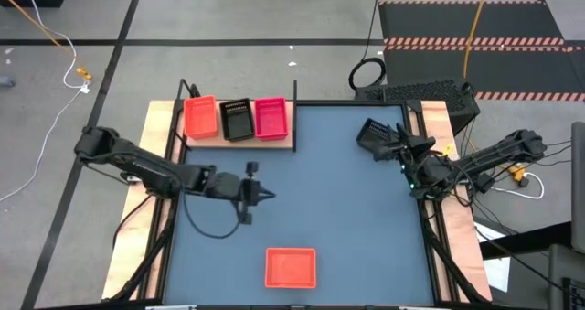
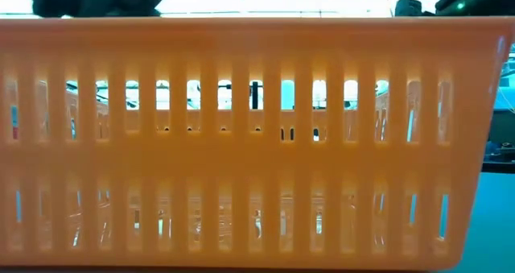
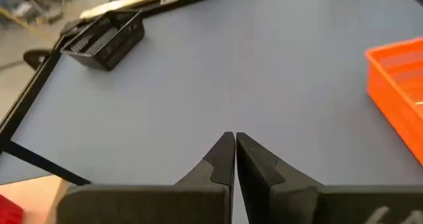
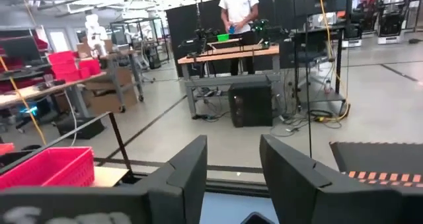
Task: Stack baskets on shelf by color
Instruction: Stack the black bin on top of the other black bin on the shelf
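My right gripper should pass the loose black basket [image 1: 372,134] to my left gripper over the tabletop's middle [image 1: 329,184], because it lies by my right gripper, far from the shelf.
On the shelf [image 1: 236,138] at the far left, an orange basket [image 1: 199,116], a black basket [image 1: 238,120] and a pink-red basket [image 1: 271,116] stand side by side on their bottoms. Another orange basket [image 1: 291,266] sits at the near edge and fills the low view [image 2: 257,144]. A second black basket [image 1: 373,134] lies alone on the table near the far right corner [image 3: 106,39]. My right gripper [image 1: 391,145] hovers open above it, nothing between its fingers [image 4: 231,145]. My left gripper [image 1: 267,197] is shut and empty above the table's middle [image 3: 234,137].
The blue-grey tabletop [image 1: 347,219] lies bare between the shelf, the near orange basket and the loose black basket. Thin black posts [image 1: 295,90] rise from the shelf's corners. A person [image 4: 238,9] stands at a workbench far behind the table.
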Robot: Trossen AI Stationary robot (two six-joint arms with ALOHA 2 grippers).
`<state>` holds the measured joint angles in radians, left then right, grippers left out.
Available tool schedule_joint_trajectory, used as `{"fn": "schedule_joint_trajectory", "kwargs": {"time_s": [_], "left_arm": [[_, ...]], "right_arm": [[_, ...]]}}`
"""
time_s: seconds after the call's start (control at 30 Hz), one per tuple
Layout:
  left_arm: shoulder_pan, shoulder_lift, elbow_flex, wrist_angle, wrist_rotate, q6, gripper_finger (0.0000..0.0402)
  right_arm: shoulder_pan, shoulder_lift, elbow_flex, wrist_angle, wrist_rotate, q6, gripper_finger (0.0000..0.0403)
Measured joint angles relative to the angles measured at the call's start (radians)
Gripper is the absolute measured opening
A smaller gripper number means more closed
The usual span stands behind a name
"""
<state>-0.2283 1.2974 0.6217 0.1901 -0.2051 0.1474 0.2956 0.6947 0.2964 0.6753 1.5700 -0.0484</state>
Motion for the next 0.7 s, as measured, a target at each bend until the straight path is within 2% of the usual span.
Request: {"fn": "schedule_joint_trajectory", "kwargs": {"time_s": [0.13, 0.23, 0.3, 0.4, 0.5, 0.63, 0.7], "left_arm": [[-0.004, -0.018, -0.138, 0.186, -0.034, 0.088, 0.0019], [0.011, -0.020, -0.184, 0.319, -0.089, 0.121, 0.0019], [0.020, -0.020, -0.196, 0.368, -0.090, 0.121, 0.0019], [0.026, -0.020, -0.196, 0.392, -0.091, 0.120, 0.0019], [0.026, -0.020, -0.196, 0.410, -0.091, 0.120, 0.0019], [0.030, -0.020, -0.196, 0.449, -0.091, 0.142, 0.0020], [0.036, -0.020, -0.196, 0.479, -0.092, 0.183, 0.0020]], "right_arm": [[-0.016, 0.003, -0.013, 0.007, 0.000, 0.018, 0.0124], [-0.026, 0.010, -0.034, 0.006, -0.023, 0.095, 0.0119], [-0.044, 0.013, -0.063, 0.008, -0.161, 0.197, 0.0119], [-0.099, 0.023, -0.121, 0.008, -0.445, 0.388, 0.0119], [-0.152, 0.050, -0.175, 0.016, -0.611, 0.538, 0.0119], [-0.188, 0.096, -0.167, 0.082, -0.813, 0.634, 0.0118], [-0.190, 0.128, -0.110, 0.163, -0.955, 0.595, 0.0116]]}}
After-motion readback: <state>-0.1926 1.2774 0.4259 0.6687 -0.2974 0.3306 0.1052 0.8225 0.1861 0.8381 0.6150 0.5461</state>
